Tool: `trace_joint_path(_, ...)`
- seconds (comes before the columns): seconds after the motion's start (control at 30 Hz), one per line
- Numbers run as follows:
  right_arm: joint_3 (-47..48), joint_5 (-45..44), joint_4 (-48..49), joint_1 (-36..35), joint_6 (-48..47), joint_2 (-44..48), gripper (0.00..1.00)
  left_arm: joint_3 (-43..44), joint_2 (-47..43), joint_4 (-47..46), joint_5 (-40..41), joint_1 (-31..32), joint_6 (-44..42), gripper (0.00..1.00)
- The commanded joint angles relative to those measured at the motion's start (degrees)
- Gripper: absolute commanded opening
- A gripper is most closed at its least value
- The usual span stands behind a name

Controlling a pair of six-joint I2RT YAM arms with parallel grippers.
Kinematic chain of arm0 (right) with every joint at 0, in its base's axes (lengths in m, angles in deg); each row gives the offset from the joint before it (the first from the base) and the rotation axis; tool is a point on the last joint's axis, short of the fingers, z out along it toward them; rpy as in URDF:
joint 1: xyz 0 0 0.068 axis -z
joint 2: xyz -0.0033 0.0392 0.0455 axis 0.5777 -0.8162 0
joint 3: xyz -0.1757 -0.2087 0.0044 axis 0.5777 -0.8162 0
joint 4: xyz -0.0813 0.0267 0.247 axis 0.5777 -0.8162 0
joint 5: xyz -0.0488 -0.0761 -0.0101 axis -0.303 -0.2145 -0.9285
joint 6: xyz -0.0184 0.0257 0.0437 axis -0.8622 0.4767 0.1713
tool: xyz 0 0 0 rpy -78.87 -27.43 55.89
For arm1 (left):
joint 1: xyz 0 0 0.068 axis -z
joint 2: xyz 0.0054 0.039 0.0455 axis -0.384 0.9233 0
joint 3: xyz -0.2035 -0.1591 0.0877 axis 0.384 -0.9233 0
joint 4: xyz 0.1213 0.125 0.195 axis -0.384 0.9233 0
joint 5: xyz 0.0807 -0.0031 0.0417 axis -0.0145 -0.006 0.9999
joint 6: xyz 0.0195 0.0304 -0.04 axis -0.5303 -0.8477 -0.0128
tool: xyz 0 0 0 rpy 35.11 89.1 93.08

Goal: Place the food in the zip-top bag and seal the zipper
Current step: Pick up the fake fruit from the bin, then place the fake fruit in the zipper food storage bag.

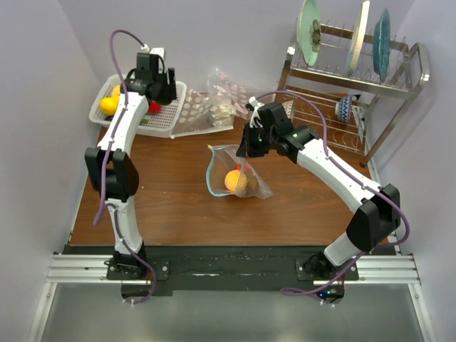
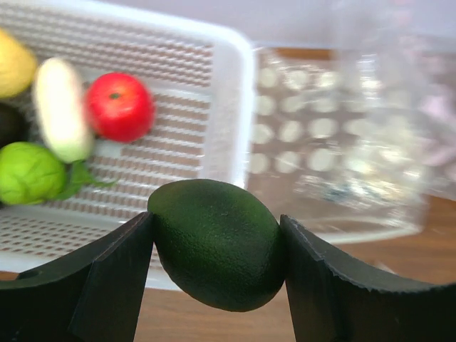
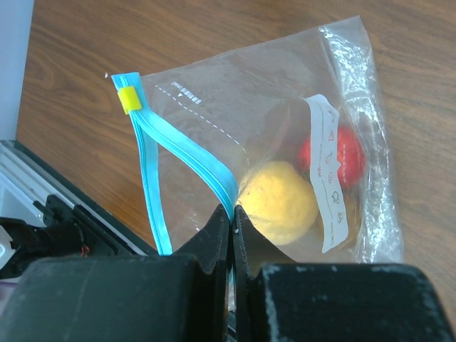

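My left gripper keeps carrying the dark green fruit until it is inside the bag, because my right gripper is holding the light-blue zipper (image 1: pixel 208 177) up and the bag's opening (image 1: pixel 218 171) is wide open.
My left gripper (image 2: pixel 216 246) is shut on a dark green fruit (image 2: pixel 217 242) and holds it above the near rim of the white mesh basket (image 2: pixel 231 107); it also shows in the top view (image 1: pixel 158 87). In the basket lie a red fruit (image 2: pixel 119 106), a light green one (image 2: pixel 28 173), a pale one (image 2: pixel 60 108) and a yellow one (image 2: pixel 13 63). My right gripper (image 3: pixel 234 222) is shut on the light-blue zipper (image 3: pixel 189 155) of the zip-top bag (image 3: pixel 285 142), lifting one rim; the mouth gapes. Inside are a yellow fruit (image 3: pixel 279 201) and a red fruit (image 3: pixel 333 155). The bag lies mid-table (image 1: pixel 235 174).
Clear white-dotted bags (image 1: pixel 214 103) lie right of the basket at the back. A metal dish rack (image 1: pixel 356 78) with plates stands at the back right. The brown table (image 1: pixel 178 206) ends at a black rail (image 1: pixel 228 256) near the arm bases.
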Motion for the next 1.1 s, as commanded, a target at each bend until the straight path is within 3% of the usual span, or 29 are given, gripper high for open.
trace_joint_path(0.0, 5.47, -0.52, -1.06, 0.31, -1.06, -1.42, 0.00, -3.81, -8.81, -1.53, -15.82, 0.13, 5.75, 0.52)
trace_joint_path(0.53, 6.36, -0.08, 0.87, 1.37, 1.04, -1.25, 0.00, -35.44, -36.69, -16.04, -46.06, 6.72, 17.88, 0.52)
trace_joint_path(0.83, 7.15, 1.15, 1.31, 1.63, 2.36, -0.90, 0.00, -47.58, -45.04, -25.00, -53.90, 8.75, 24.74, 0.52)
trace_joint_path(1.07, 7.94, 2.20, 1.48, 1.72, 3.07, -0.29, 0.00, -55.32, -44.96, -27.47, -50.57, 13.67, 24.83, 0.52)
